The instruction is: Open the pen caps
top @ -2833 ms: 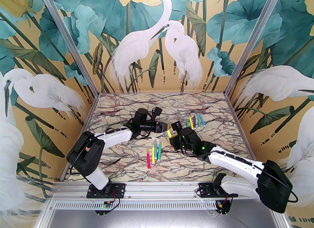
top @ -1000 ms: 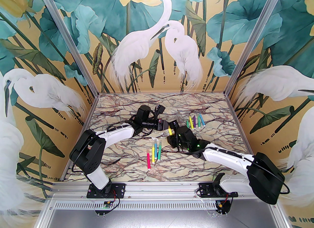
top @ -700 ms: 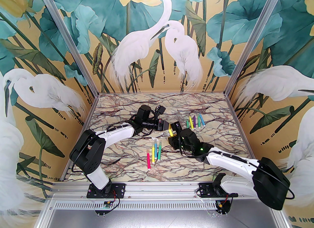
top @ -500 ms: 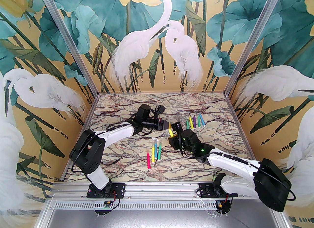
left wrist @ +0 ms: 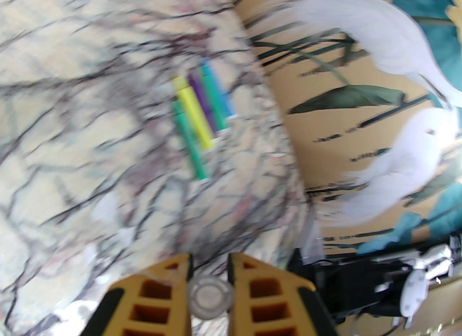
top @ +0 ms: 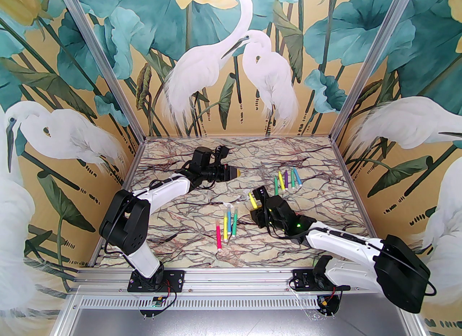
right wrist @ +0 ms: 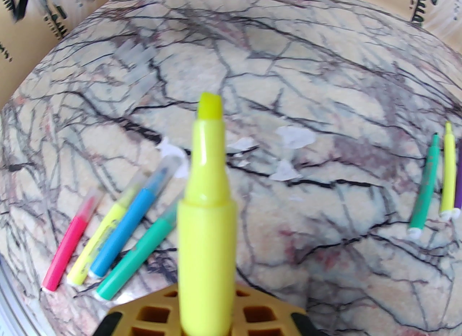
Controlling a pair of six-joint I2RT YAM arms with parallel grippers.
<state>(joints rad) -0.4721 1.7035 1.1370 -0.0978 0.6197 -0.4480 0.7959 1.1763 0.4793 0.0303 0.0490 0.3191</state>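
The clear cap is free of the held yellow pen's tip. My left gripper keeps going toward the loose caps and lets go of the clear cap beside them.
My right gripper [top: 255,207] [right wrist: 206,307] is shut on a yellow pen [top: 253,200] [right wrist: 207,201] near the table's middle. The pen points up and away, and its chisel tip is bare. My left gripper [top: 236,172] [left wrist: 210,260] hangs to the back left of it, shut on a clear pen cap [left wrist: 210,295] seen end-on between the yellow fingers [left wrist: 162,291]. A row of capped pens [top: 227,224] [right wrist: 108,240] in pink, yellow, blue and green lies just left of the right gripper. Several loose clear caps [right wrist: 139,61] lie farther back on the table.
Several pens with bare tips [top: 287,179] [left wrist: 200,114] lie in a row at the back right of the marble table [top: 180,229]. Painted walls close in the back and both sides. White scuff marks [right wrist: 292,137] dot the tabletop ahead of the right gripper.
The left gripper has pulled away to the back left, taking the clear cap off the yellow pen. The right gripper has drawn slightly nearer with the pen, whose tip is now bare.
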